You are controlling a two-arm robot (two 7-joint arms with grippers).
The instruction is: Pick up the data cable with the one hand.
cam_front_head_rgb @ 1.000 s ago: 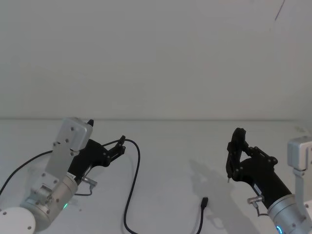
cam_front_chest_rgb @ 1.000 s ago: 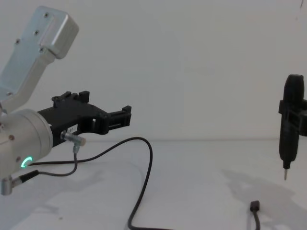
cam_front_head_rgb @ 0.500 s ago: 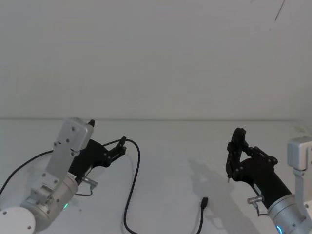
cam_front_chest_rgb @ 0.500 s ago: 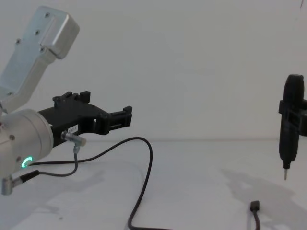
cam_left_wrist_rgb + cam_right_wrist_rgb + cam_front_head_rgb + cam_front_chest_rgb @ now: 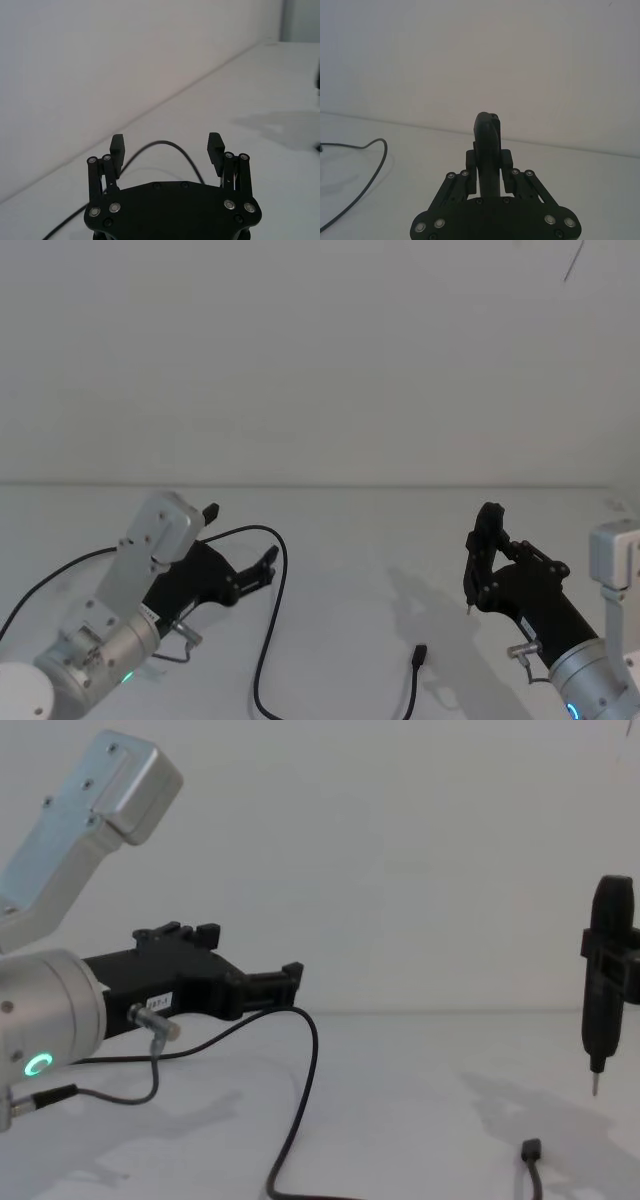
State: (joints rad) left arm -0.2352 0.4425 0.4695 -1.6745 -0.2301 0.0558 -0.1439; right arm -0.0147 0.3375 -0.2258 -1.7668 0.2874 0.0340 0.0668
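Observation:
The data cable keeps a smooth, wide arch (image 5: 306, 1018), so I expect its plug end (image 5: 531, 1151) to stand out in a curve rather than hang down when the robot lifts it.
The data cable (image 5: 276, 585) is a thin black line on the white table. It comes in from the left, arches up, drops toward the front edge and ends in a small black plug (image 5: 420, 653) (image 5: 531, 1150). My left gripper (image 5: 240, 538) is open and hovers at the cable's arch (image 5: 311, 1036). In the left wrist view the arch (image 5: 167, 144) shows between the spread fingertips (image 5: 117, 145), slightly beyond them. My right gripper (image 5: 490, 562) stays at the right, shut on a slim black pen-like tool (image 5: 604, 982) (image 5: 486, 142) whose metal tip points down.
A short grey wire with a silver plug (image 5: 152, 1021) hangs from the left wrist. The white table (image 5: 360, 540) meets a plain white wall at its far edge. Open tabletop lies between the two arms.
My left gripper has moved down and to the right, closer over the cable's arch. The right arm, the tool and the plug have not moved.

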